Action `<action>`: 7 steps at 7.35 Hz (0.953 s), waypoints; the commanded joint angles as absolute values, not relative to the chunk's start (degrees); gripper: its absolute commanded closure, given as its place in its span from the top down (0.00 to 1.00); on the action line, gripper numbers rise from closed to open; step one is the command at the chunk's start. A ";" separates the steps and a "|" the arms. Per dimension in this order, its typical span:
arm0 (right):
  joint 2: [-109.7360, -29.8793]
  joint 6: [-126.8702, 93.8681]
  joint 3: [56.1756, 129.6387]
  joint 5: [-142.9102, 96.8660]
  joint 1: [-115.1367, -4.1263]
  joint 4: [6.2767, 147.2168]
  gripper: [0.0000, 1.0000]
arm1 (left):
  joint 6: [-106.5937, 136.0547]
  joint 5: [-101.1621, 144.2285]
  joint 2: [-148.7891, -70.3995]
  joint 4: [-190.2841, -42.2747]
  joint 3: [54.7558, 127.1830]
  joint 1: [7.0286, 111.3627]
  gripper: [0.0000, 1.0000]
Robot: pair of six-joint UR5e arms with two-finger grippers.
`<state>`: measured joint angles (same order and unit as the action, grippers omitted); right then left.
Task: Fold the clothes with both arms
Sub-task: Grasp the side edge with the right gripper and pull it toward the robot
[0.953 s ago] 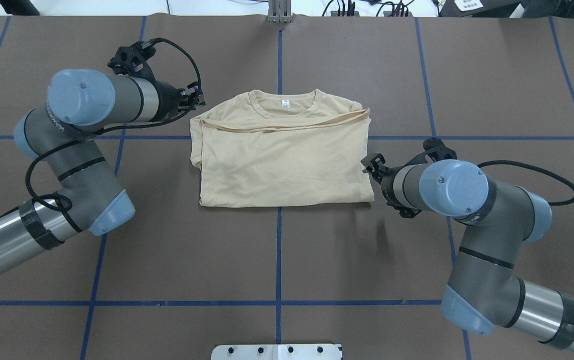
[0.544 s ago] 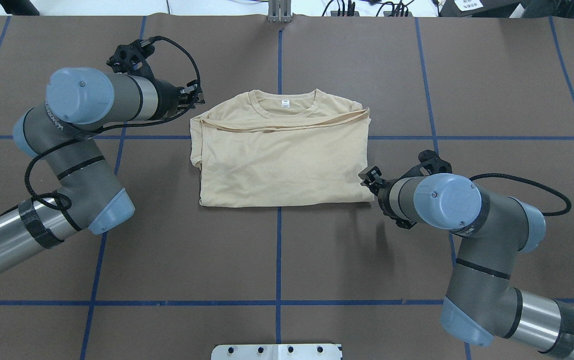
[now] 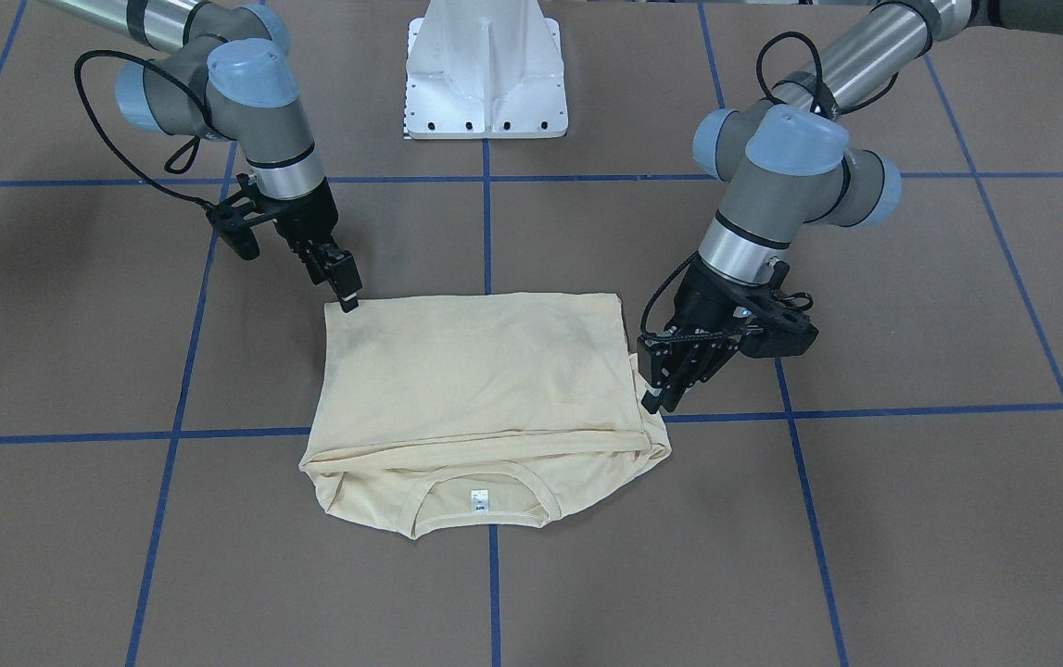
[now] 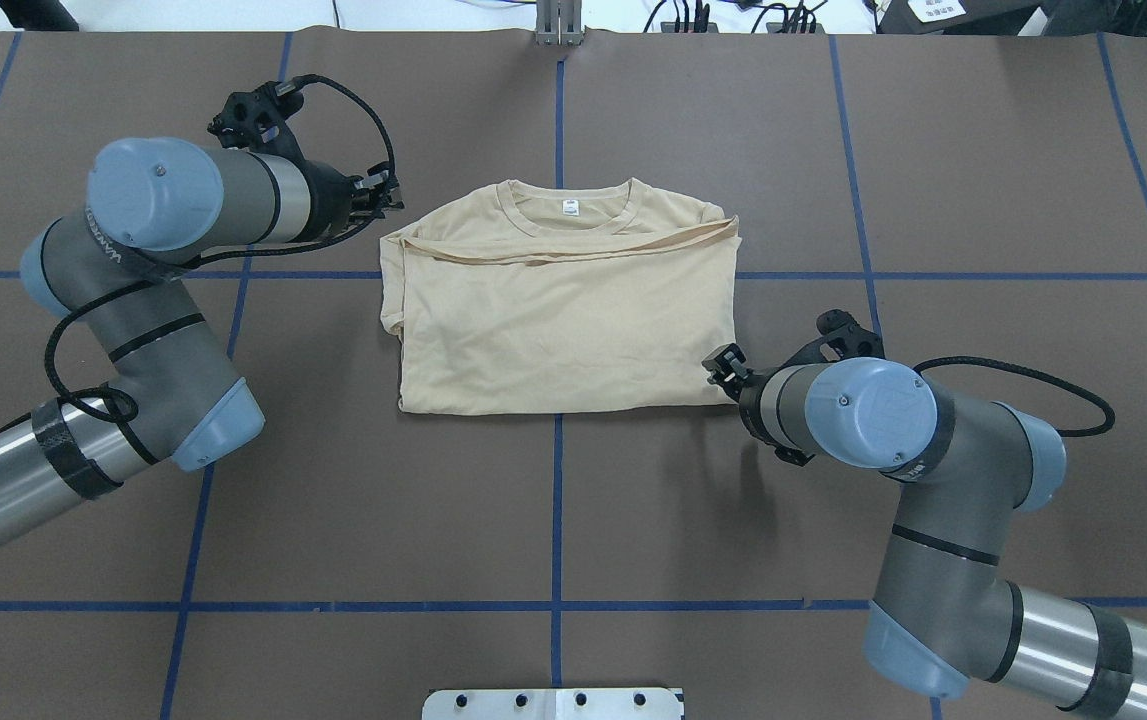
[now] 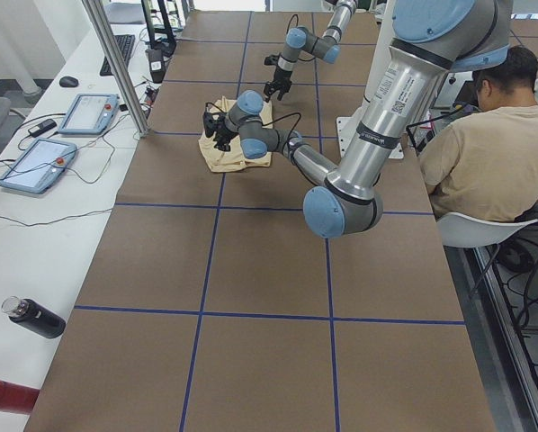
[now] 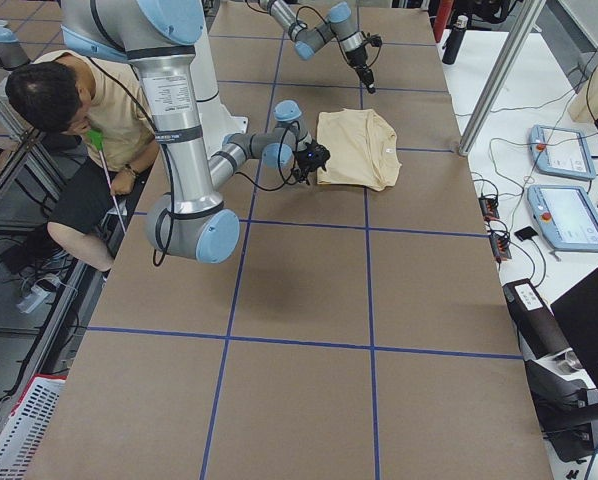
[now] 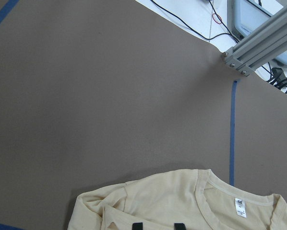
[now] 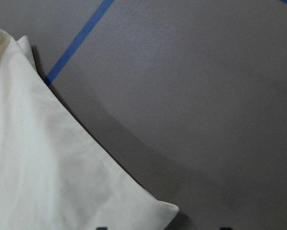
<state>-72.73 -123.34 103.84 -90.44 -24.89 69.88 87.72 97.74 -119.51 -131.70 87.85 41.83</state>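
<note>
My right gripper is meeting the flat, folded shirt at its near corner point(image 3: 337, 311), so the whole shirt point(image 3: 479, 383) will turn and come along, still folded, when I pull.
The clothes are one cream-yellow shirt point(image 4: 563, 330) point(image 3: 475, 371), folded into a rectangle at the table's middle, with the collar and white tag on the far side. My left gripper point(image 4: 388, 200) point(image 3: 659, 398) hovers open beside the shirt's far left shoulder corner. In the left wrist view the left gripper's fingertips point(image 7: 138, 225) stand apart above the shirt point(image 7: 182, 201). My right gripper point(image 4: 718, 365) point(image 3: 348, 298) is open at the shirt's near right corner. That corner point(image 8: 47, 167) shows at the bottom of the right wrist view. Neither gripper holds cloth.
The white pedestal base point(image 3: 485, 83) stands at the robot's edge of the table. An aluminium post point(image 7: 258, 43) rises at the far edge. A seated person point(image 5: 485, 153) is beside the robot. Control pendants point(image 5: 35, 162) and bottles point(image 5: 35, 319) lie on the side bench.
My right arm has swung toward the robot and inward, bringing its gripper to the shirt's near right corner. The left arm has barely shifted. The shirt has not moved.
</note>
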 commanded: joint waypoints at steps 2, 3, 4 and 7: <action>-72.07 -123.40 103.18 -90.35 -25.05 69.87 0.32 | 87.80 97.73 -119.09 -131.66 87.98 41.84 0.33; -72.16 -123.31 103.18 -90.44 -25.14 69.87 0.00 | 87.80 97.65 -119.00 -131.66 88.07 41.84 0.33; -72.07 -123.40 103.27 -90.44 -25.66 69.87 0.00 | 87.80 96.95 -118.83 -131.66 88.07 41.84 0.33; -72.16 -123.22 104.49 -91.05 -26.80 69.96 0.00 | 87.80 96.42 -118.30 -131.66 88.24 41.92 0.33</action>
